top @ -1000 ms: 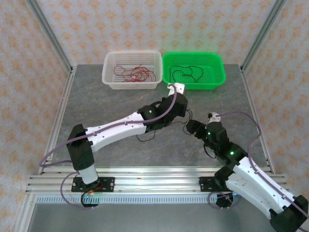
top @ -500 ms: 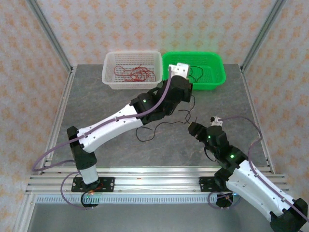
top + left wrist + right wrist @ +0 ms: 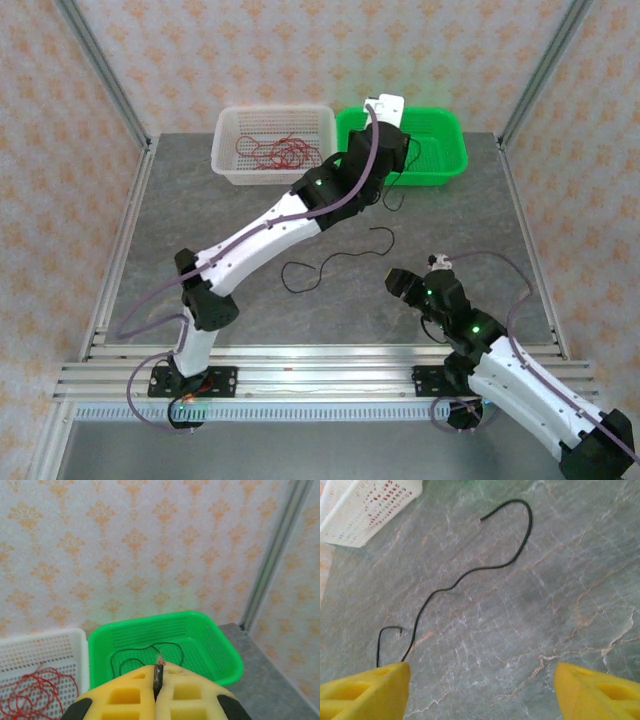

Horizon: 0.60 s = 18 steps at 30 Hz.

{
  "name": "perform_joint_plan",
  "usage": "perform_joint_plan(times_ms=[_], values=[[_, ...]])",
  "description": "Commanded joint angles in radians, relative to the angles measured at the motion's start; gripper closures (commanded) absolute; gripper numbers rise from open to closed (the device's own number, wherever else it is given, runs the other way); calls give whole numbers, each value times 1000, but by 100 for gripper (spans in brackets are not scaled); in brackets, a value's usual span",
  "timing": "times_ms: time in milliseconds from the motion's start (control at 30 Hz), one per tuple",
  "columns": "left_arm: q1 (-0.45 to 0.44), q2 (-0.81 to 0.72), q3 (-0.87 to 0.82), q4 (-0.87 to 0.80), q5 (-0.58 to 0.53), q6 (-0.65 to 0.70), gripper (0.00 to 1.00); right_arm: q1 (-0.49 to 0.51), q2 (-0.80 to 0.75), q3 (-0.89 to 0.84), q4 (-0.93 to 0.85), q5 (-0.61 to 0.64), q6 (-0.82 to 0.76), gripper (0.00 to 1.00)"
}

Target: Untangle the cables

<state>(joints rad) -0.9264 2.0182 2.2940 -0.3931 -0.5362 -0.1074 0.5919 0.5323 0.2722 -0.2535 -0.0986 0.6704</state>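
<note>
My left gripper should pull the black cable's tail inside the green basket, toward the green basket's side beside the white basket, before it opens, because the tail is hanging outside the green basket.
My left gripper hangs over the near rim of the green basket, shut on the end of a thin black cable. That cable dangles below the gripper. Another black cable lies looped inside the green basket. A loose black cable lies curved on the table, also seen in the right wrist view. My right gripper hovers just right of it, open and holding nothing. Red cables sit bunched in the white basket.
The white basket and the green one stand side by side at the table's far edge. Metal frame posts rise at the back corners, with patterned walls behind. Grey marbled tabletop lies bare to the left.
My left arm has lifted and swung away toward the green basket, carrying the black cable. The right gripper has drawn back slightly toward the near edge, still open.
</note>
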Motion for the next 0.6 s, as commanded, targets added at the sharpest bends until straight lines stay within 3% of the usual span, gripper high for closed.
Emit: perform_joint_plan(times_ms=[0, 567], values=[[39, 31, 24, 138, -11, 88, 100, -1, -8, -30, 37, -48, 25, 25], [134, 181, 18, 618, 24, 276, 100, -2, 6, -74, 80, -62, 48, 25]])
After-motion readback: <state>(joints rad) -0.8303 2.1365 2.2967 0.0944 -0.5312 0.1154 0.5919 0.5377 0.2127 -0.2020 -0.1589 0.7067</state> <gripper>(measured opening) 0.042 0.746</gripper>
